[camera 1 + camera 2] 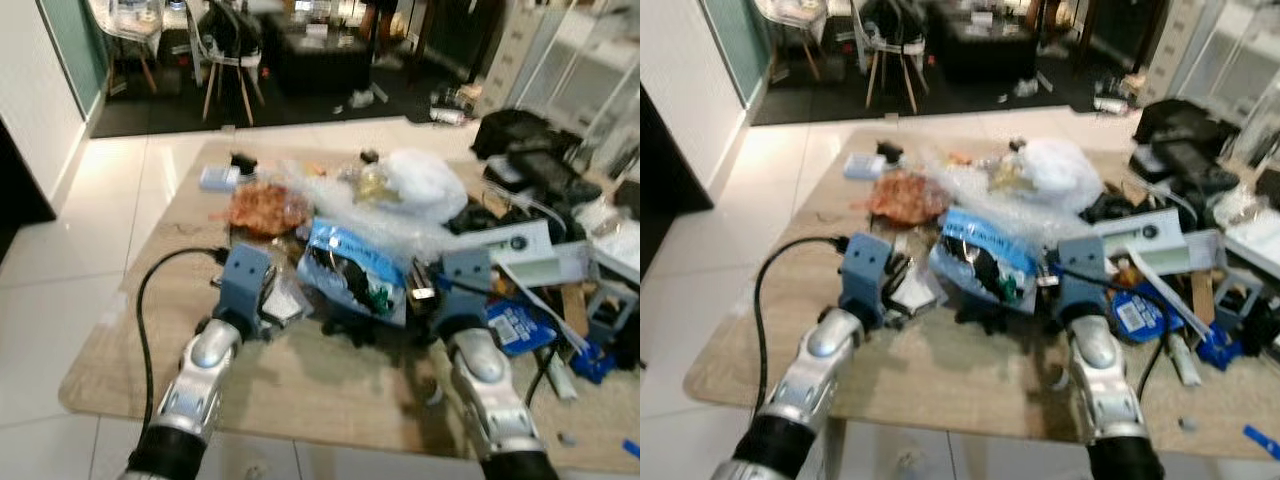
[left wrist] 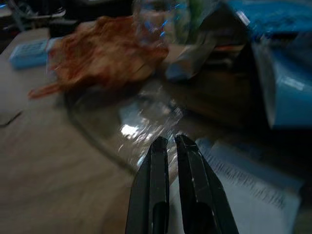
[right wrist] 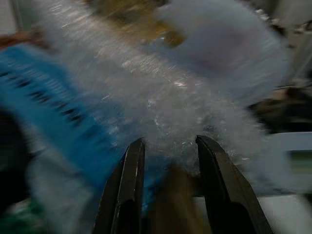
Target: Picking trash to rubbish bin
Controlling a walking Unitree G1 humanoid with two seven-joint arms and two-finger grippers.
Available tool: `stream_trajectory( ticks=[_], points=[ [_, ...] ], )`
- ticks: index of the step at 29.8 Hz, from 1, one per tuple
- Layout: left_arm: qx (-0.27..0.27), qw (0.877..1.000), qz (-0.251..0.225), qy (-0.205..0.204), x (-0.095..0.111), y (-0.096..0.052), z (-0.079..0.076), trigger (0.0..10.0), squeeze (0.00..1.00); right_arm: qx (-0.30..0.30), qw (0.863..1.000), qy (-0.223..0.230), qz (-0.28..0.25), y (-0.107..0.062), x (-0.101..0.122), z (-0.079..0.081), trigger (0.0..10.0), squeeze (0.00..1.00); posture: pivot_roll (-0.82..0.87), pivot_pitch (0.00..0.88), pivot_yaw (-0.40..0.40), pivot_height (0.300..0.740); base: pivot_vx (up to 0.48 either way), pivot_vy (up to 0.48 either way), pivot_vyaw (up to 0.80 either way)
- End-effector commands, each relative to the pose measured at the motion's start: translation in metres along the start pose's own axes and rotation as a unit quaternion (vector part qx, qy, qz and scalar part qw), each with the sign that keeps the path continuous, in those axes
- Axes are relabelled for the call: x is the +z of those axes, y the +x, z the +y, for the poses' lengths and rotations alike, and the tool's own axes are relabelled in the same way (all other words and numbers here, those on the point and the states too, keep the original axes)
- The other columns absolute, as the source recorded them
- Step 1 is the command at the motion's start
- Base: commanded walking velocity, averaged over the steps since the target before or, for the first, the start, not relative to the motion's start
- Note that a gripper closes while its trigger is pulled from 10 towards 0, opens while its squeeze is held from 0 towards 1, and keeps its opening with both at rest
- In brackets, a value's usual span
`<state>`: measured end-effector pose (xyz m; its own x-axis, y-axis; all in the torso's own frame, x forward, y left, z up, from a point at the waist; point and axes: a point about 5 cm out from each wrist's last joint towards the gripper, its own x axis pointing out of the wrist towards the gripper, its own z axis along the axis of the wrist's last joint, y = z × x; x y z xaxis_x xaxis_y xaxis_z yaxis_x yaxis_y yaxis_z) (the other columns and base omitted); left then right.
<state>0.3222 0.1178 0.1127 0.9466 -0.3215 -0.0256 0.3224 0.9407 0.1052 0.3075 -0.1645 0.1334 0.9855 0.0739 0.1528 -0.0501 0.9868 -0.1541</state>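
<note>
Black pieces (image 1: 350,330) stick out under the blue plastic bag's lower edge (image 1: 362,309). I should expect more clutter hidden underneath when I pick up the bag.
A heap of trash lies on the wooden table (image 1: 330,390): a blue plastic bag (image 1: 350,265) in the middle, a crumpled orange-brown wrapper (image 1: 265,208) behind it to the left, clear crinkled plastic (image 3: 185,97), and a white bag (image 1: 425,180) at the back. My left gripper (image 2: 170,141) is low over a clear film and a printed white paper (image 2: 253,190) just left of the blue bag, fingers together. My right gripper (image 3: 168,144) is open at the blue bag's right side, its tips against the clear plastic, nothing held.
A small light-blue box (image 1: 218,178) sits at the table's far left. Clutter crowds the right side: a white device (image 1: 520,245), a blue-labelled pack (image 1: 520,325) and a black bag (image 1: 520,130). A black cable (image 1: 150,290) loops by my left arm. Chairs (image 1: 230,50) stand beyond on the dark carpet.
</note>
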Motion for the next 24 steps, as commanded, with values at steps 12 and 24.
stream_trajectory(
  ticks=[12,24],
  points=[
    [-0.094,0.995,-0.016,-0.001,-0.001,-0.018,0.011,10.0,1.0,0.053,0.998,-0.026,0.005,-0.015,-0.006,0.026,10.0,0.0,-0.11,0.059,-0.019,0.74,0.0,0.0,0.0],
    [-0.113,0.993,-0.024,0.0,0.003,-0.018,0.008,10.0,1.0,0.075,0.996,-0.039,-0.002,-0.01,0.001,0.023,10.0,1.0,-0.11,0.043,-0.02,0.74,0.0,0.0,0.0]
  ],
)
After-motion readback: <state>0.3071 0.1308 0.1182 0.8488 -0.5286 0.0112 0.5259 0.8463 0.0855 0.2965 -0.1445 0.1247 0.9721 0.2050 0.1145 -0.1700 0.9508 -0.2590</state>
